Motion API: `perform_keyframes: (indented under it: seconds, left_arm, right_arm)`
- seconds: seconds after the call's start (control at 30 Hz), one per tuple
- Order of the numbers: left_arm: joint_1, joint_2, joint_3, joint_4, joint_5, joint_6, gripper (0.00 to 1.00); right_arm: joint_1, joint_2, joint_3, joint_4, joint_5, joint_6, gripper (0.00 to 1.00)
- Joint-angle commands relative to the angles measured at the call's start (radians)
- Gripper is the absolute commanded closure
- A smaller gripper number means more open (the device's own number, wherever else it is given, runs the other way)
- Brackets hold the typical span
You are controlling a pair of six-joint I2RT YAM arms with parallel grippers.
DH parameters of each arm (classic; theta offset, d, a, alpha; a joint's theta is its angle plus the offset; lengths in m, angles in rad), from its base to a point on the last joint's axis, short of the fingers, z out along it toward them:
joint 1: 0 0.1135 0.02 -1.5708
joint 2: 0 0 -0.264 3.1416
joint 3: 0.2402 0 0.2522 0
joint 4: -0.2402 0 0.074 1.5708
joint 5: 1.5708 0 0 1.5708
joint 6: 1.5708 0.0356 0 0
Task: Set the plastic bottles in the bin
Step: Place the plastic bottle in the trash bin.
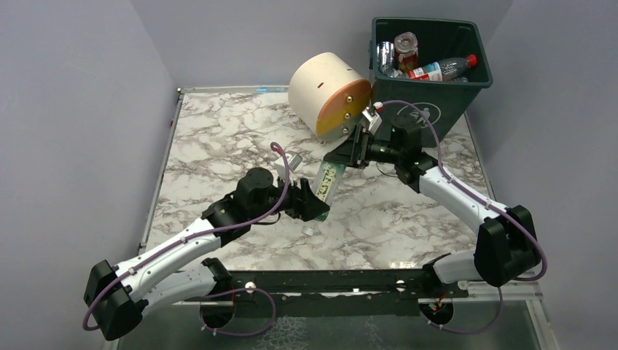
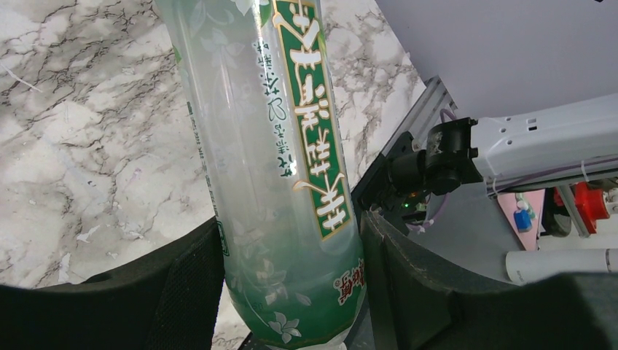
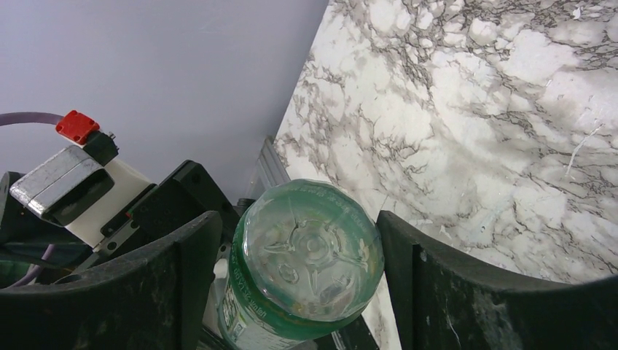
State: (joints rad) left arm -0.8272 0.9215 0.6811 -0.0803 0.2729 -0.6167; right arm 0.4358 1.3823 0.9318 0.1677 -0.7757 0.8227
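Observation:
The bin (image 1: 431, 82) is too far away for the robot's left gripper to reach, so the right gripper should take hold of the bottle's base (image 3: 313, 249) before the left gripper lets go of the bottle's neck end.
A clear plastic bottle (image 1: 329, 181) with a green label hangs tilted above the marble table, cap end down. My left gripper (image 1: 312, 206) is shut on its lower, neck end; in the left wrist view (image 2: 291, 222) both pads press the bottle (image 2: 284, 182). My right gripper (image 1: 346, 157) is open around the upper end, base towards the palm. In the right wrist view (image 3: 299, 219) its jaws flank the bottle's base (image 3: 306, 248) with a slim gap on the left. The dark green bin (image 1: 437, 109) stands at the far right, holding several bottles, one red-capped (image 1: 441, 69).
A cream-and-orange round drawer unit (image 1: 328, 95) stands on its small metal feet just left of the bin, close behind my right gripper. The marble table (image 1: 218, 138) ends at a metal rim on the left. Grey walls close the back and sides.

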Motion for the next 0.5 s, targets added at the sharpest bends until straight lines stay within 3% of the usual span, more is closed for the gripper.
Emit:
perform_keyframes:
  seconds: [0.0,0.1,0.23,0.47]
  left_arm:
    - [-0.007,-0.009,-0.015,0.043,-0.048,0.008,0.44]
    - [-0.007,-0.003,-0.020,0.047,-0.049,0.011,0.44]
    - [-0.006,0.004,-0.021,0.048,-0.047,0.016,0.44]
    - [-0.006,0.001,-0.022,0.037,-0.054,0.023,0.39]
  right_arm:
    - [0.012,-0.007,-0.009,0.026,-0.021,0.000,0.20]
    - [0.015,-0.005,-0.011,0.029,-0.020,-0.001,0.22]
    - [0.017,-0.002,-0.010,0.031,-0.016,-0.003,0.36]
    - [0.020,0.001,-0.007,0.026,-0.011,-0.009,0.43]
